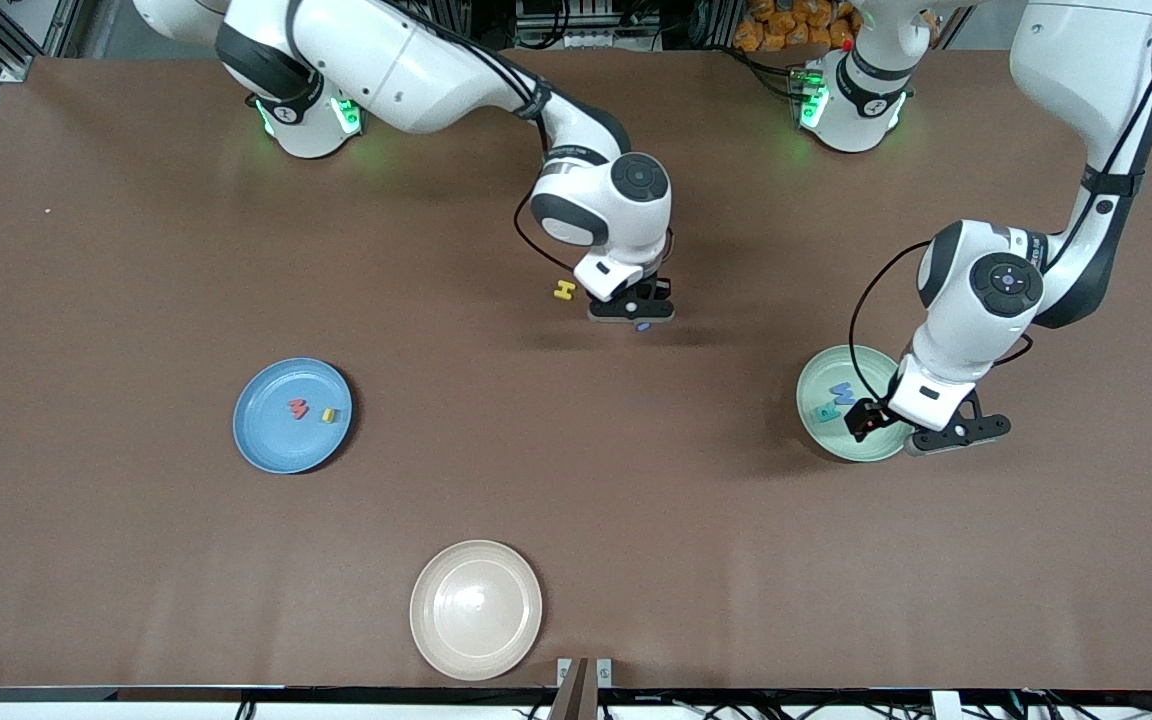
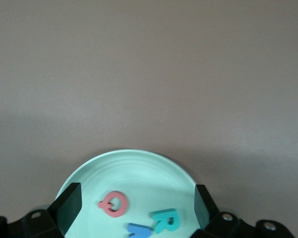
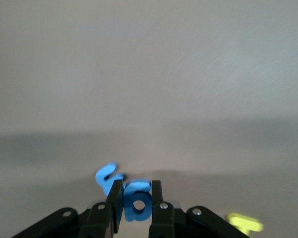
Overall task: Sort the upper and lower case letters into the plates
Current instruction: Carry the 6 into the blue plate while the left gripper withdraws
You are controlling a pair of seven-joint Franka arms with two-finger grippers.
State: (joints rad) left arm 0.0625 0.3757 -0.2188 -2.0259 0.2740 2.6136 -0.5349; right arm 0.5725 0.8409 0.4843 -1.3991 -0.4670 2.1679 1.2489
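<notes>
The robot's right gripper is pinching only the lower-case blue g (image 3: 137, 200) and there is free room beside the red w, so it should keep going to the blue plate (image 1: 292, 416) and let go there.
My right gripper (image 1: 638, 316) is shut on a blue letter g (image 3: 137, 199), low over the table's middle. A yellow H (image 1: 563, 290) lies on the table just beside it, seen also as the yellow H (image 3: 244, 223) in the right wrist view. My left gripper (image 1: 871, 420) hangs open over the mint green plate (image 1: 821, 375), nothing between its fingers. In that plate (image 2: 124, 158) lie a red Q (image 2: 113, 204), a teal R (image 2: 165, 219) and a blue M (image 2: 139, 230). The blue plate (image 1: 276, 440) holds a red w (image 1: 297, 408) and a yellow I.
A cream-white plate (image 1: 476, 610) sits near the table edge closest to the front camera. Bare brown tabletop lies between the three plates.
</notes>
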